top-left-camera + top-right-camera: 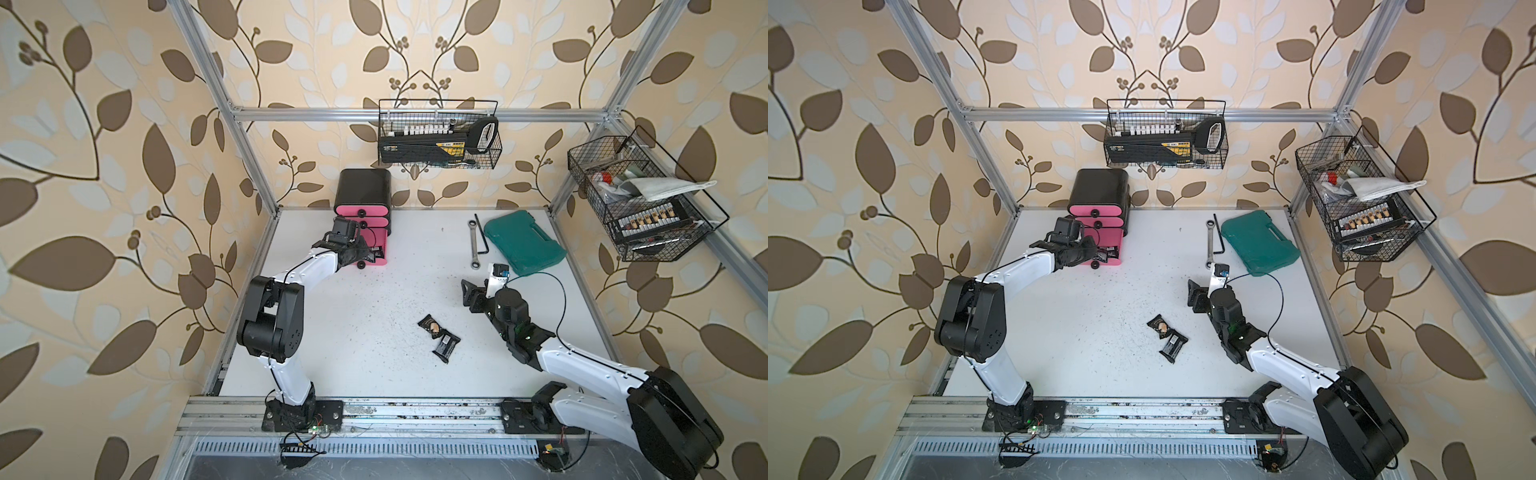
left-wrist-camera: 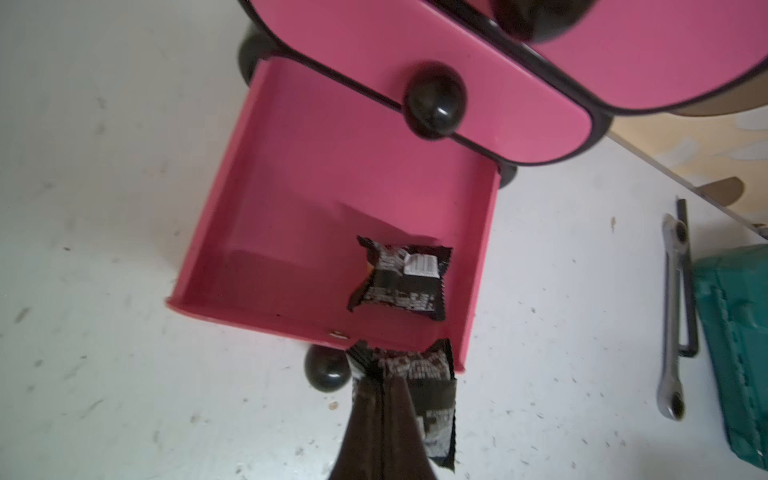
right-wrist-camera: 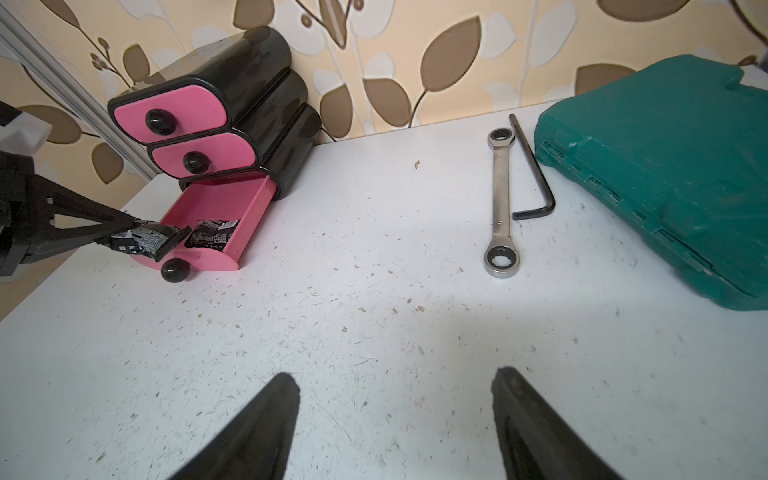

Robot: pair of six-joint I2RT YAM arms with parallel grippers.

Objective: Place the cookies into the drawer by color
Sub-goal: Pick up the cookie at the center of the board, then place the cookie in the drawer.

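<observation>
There is free space beside the black packet in the open drawer [image 2: 405, 277], so my left gripper should keep moving its packet over that space [image 2: 284, 276] and let go of it there.
The drawer cabinet [image 1: 363, 195] [image 1: 1099, 191] [image 3: 232, 83] stands at the back, black with pink fronts. Its bottom drawer [image 2: 311, 208] [image 3: 249, 216] is pulled out. One black cookie packet [image 2: 401, 278] [image 3: 212, 237] lies inside it. My left gripper [image 2: 382, 376] [image 3: 129, 226] is shut on another black cookie packet [image 2: 432, 399] [image 3: 145, 241], which hangs at the open drawer's front wall. Two more black packets [image 1: 430, 324] [image 1: 446, 344] [image 1: 1159, 325] [image 1: 1173, 345] lie mid-table. My right gripper [image 3: 395, 378] [image 1: 471, 295] hovers open over bare table, holding nothing.
A ratchet wrench [image 1: 473, 245] [image 3: 500, 199] and a black hex key [image 1: 481, 237] [image 3: 536, 174] lie beside a teal tool case [image 1: 523, 241] [image 3: 665, 174] at the back right. Wire baskets [image 1: 438, 137] [image 1: 640, 199] hang on the back and right walls.
</observation>
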